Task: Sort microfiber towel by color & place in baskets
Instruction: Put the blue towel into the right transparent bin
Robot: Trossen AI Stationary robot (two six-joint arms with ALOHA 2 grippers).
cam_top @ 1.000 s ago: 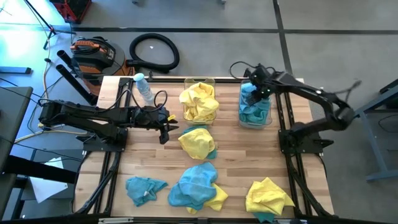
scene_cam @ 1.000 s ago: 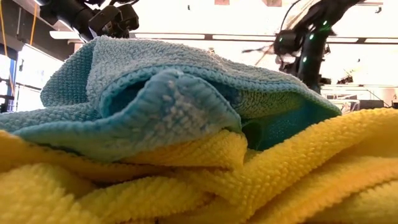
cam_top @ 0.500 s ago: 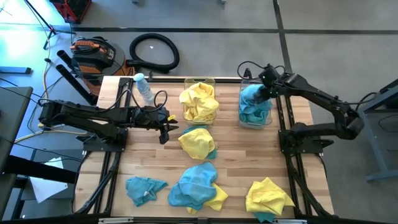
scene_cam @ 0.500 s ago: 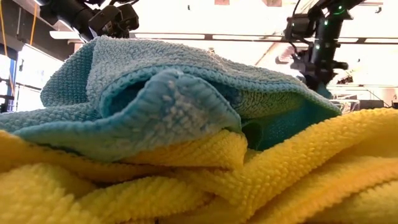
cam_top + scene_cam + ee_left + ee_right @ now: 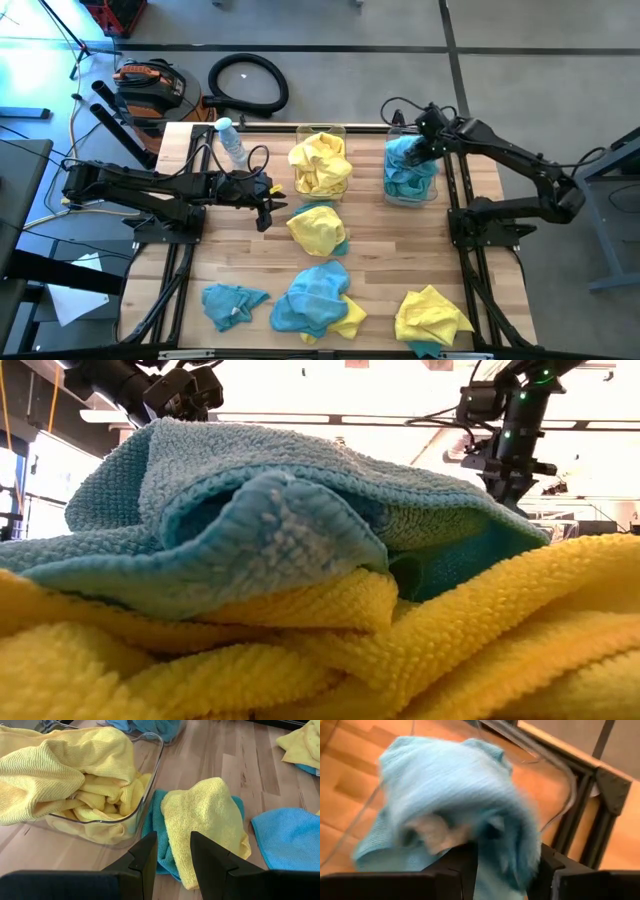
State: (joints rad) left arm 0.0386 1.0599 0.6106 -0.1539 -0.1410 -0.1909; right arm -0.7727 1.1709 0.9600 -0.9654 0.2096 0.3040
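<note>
I should use my right gripper to push the teal towel (image 5: 405,168) down into the basket (image 5: 412,186) before going to the front yellow towel, because the teal towel is bunched high over its basket's rim.
Two clear baskets stand at the table's far side. The left basket (image 5: 320,128) (image 5: 150,750) holds yellow towels; the right basket (image 5: 389,192) holds teal ones. My right gripper (image 5: 418,152) (image 5: 502,870) hangs low over the right basket, its fingers apart, with a blurred teal towel (image 5: 455,795) between and below them. My left gripper (image 5: 266,212) (image 5: 174,855) waits open, left of a yellow towel lying on a teal one (image 5: 316,228) (image 5: 205,825). More towels lie near the front edge: a teal one (image 5: 232,303), a teal and yellow pile (image 5: 315,300) and a yellow one (image 5: 432,318). My right gripper comes from above at the top of the teal towel (image 5: 502,847), which fills the gap between its parted fingers. The fingers still hold it. The towel hangs over the teal heap in the right basket.
A clear bottle with a blue cap (image 5: 230,140) lies at the far left of the table. Bare wood shows between the baskets and the front piles. In the low view the teal and yellow pile (image 5: 280,560) fills the foreground and hides the table behind it.
My right gripper carried the teal towel slightly toward the table's right edge and up over the heap in the right basket, then held there. The towel went from hanging over the basket to hanging a little higher.
</note>
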